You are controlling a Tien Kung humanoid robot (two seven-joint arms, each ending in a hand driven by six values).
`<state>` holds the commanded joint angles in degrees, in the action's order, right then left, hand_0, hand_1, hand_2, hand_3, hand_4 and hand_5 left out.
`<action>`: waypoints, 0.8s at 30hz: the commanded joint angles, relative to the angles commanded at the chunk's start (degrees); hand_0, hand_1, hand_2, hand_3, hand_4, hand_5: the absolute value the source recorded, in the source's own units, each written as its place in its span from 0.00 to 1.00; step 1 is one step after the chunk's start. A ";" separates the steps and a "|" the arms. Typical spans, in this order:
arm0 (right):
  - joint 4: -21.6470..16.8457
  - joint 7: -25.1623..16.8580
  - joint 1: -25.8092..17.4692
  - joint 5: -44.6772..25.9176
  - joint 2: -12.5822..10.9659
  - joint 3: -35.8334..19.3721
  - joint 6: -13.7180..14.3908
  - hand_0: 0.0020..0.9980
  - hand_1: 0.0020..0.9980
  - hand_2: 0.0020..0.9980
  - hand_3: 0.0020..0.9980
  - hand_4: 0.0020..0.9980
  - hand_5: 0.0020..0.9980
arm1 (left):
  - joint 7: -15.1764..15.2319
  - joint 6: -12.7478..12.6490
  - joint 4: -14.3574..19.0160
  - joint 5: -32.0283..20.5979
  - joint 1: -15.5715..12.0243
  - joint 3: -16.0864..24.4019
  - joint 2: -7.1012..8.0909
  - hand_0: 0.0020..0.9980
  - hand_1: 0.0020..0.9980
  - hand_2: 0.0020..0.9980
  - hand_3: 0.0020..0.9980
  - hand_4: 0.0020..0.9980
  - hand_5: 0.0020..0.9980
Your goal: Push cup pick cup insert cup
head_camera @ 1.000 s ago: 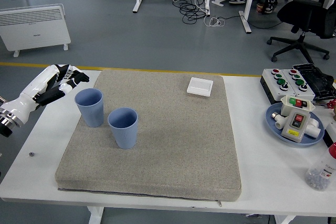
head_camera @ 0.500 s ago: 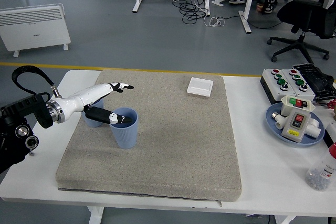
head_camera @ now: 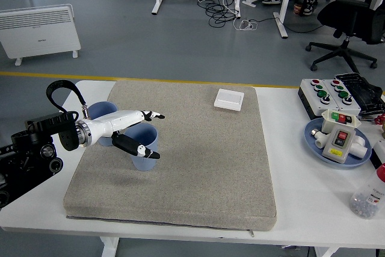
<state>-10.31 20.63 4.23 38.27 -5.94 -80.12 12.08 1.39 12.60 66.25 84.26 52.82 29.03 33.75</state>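
Observation:
I expect the near cup to sink almost to its rim inside the far cup when I put it in, because it gets narrower toward its base [head_camera: 144, 166].
Two blue ribbed cups stand upright on the grey mat [head_camera: 198, 167]. The near cup [head_camera: 146, 148] is left of the mat's middle. The far cup [head_camera: 99, 112] stands behind it to the left, mostly hidden by my left arm. My left hand [head_camera: 149, 133] reaches over the near cup with its fingers spread. The long fingers point right above the cup's rim and the thumb lies low across the cup's front. Whether the hand touches the cup I cannot tell. The right arm is out of sight.
A small white square box [head_camera: 229, 99] lies at the mat's far right. On the table's right stand a button box [head_camera: 328, 91], a blue plate [head_camera: 313, 141] with a switch unit, and a clear bottle [head_camera: 367, 197]. A small screw [head_camera: 36, 177] lies at the left.
My left arm swung in from the table's far left, across the far cup, and its hand now spreads over and in front of the near cup. Both cups stand where they were.

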 joint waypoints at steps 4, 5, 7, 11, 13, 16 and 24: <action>0.00 0.02 0.07 0.00 -0.02 0.09 0.03 0.68 0.61 0.62 0.59 0.13 0.55 | 0.35 0.16 -1.76 0.61 0.68 -1.12 -0.37 0.92 0.91 1.00 0.96 1.00 0.57; 0.00 0.02 0.08 -0.01 -0.02 0.10 0.04 0.68 0.61 0.62 0.59 0.13 0.55 | 0.44 0.17 -2.04 0.72 0.73 -1.27 -0.40 0.92 0.91 1.00 0.96 1.00 0.57; 0.00 0.01 0.08 -0.04 -0.03 0.14 0.05 0.68 0.61 0.62 0.59 0.13 0.55 | 0.46 0.21 -2.31 0.85 0.75 -1.39 -0.45 0.92 0.91 1.00 0.96 1.00 0.57; 0.00 0.01 0.10 0.11 -0.04 0.09 0.07 0.68 0.61 0.62 0.59 0.13 0.55 | -0.11 0.68 -2.71 1.34 0.85 -1.74 -0.52 0.91 0.90 1.00 0.94 1.00 0.56; 0.00 0.01 0.10 0.17 -0.05 0.06 0.07 0.68 0.61 0.62 0.59 0.13 0.55 | -0.18 0.73 -2.78 1.59 0.90 -1.86 -0.52 0.91 0.90 1.00 0.94 1.00 0.56; 0.00 0.01 0.13 0.30 -0.08 0.02 0.09 0.68 0.61 0.62 0.59 0.13 0.55 | 0.93 0.35 -2.81 2.14 0.92 -2.14 -0.54 0.80 0.85 0.96 0.83 0.88 0.34; 0.00 0.04 0.21 0.48 -0.08 -0.05 0.11 0.68 0.60 0.62 0.59 0.13 0.55 | 3.39 -0.89 -3.14 3.08 0.95 -2.61 -0.66 0.65 0.76 0.87 0.72 0.78 0.21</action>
<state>-10.31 20.67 4.44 38.76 -6.02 -80.17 12.19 4.78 11.71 63.11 87.35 53.77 26.43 33.10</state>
